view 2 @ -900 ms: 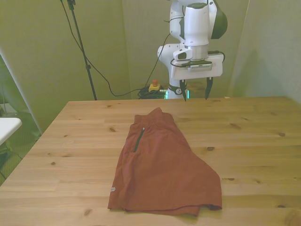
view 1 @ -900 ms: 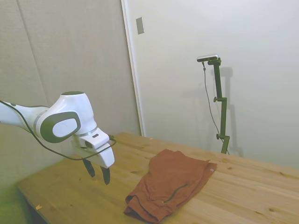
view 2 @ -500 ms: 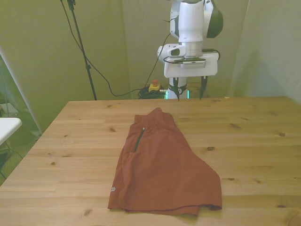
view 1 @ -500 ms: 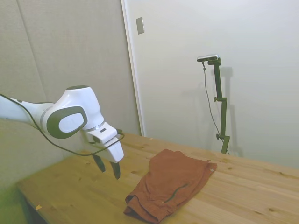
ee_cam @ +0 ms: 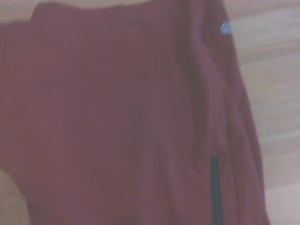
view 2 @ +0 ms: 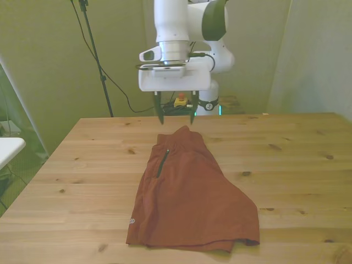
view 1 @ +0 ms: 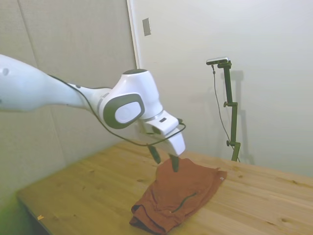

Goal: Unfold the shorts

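Observation:
The shorts' top leg [view 1: 171,195] will flip open and its zipper will turn underneath when I pull it, because the hems lie stacked [view 1: 143,220] at one end.
The rust-orange shorts [view 2: 190,195] lie folded flat on the wooden table [view 2: 297,159], with a dark zipper line [view 2: 163,163] toward the front view's left and a small white tag [view 2: 132,221] at the near corner. In the side view the shorts [view 1: 183,193] sit at mid-table with the tag [view 1: 222,178] at the far corner. My gripper [view 2: 176,115] hangs open above the shorts' far end, clear of the fabric, nothing between its fingers; the side view puts the gripper [view 1: 165,160] just over the cloth. The wrist view is filled with blurred shorts [ee_cam: 126,122].
Bare wood lies on both sides of the shorts. A white object [view 2: 8,148] stands beyond the table's edge at the front view's left. Cables and a small orange-and-yellow device [view 2: 180,102] sit behind the far edge.
The arm has swung from the front view's right toward the left and out over the table, so the open gripper now hangs above the shorts' far end. The shorts have not moved.

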You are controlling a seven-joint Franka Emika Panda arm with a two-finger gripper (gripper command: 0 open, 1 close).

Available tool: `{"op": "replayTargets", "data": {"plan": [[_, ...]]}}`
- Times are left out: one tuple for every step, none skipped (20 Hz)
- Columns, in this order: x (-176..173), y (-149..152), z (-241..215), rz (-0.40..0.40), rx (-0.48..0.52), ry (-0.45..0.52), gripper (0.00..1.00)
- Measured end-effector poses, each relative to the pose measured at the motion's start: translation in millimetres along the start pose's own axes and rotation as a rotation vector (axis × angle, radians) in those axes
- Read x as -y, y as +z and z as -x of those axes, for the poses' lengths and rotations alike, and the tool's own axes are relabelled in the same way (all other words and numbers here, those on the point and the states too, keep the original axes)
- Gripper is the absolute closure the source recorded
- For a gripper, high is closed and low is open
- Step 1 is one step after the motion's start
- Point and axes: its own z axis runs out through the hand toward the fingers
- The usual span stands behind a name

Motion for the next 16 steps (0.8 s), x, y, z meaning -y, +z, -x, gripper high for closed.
{"op": "replayTargets", "data": {"plan": [[14.4, 3.3, -28.9, 0.002, -0.003, 0.008, 0.00], [16.4, 1.7, -31.1, -0.002, -0.006, 0.009, 0.00], [20.2, 0.9, -34.2, -0.011, -0.012, 0.011, 0.00], [25.0, 2.3, -38.3, -0.025, -0.012, 0.019, 0.00], [30.3, 6.4, -43.5, -0.039, -0.015, 0.025, 0.00], [35.8, 13.8, -49.2, -0.050, -0.018, 0.032, 0.00], [41.0, 24.2, -55.2, -0.061, -0.021, 0.037, 0.00], [45.8, 36.3, -61.8, -0.072, -0.027, 0.044, 0.00], [50.1, 49.8, -68.0, -0.076, -0.033, 0.050, 0.00], [54.0, 63.7, -73.2, -0.075, -0.035, 0.052, 0.00], [57.7, 77.6, -77.7, -0.074, -0.037, 0.055, 0.00], [61.7, 91.2, -81.5, -0.076, -0.035, 0.060, 0.00], [65.9, 103.8, -84.7, -0.078, -0.036, 0.062, 0.00], [69.8, 115.3, -87.2, -0.077, -0.036, 0.062, 0.00], [73.5, 125.4, -89.8, -0.077, -0.038, 0.062, 0.00], [77.1, 134.4, -92.4, -0.076, -0.039, 0.063, 0.00]]}}
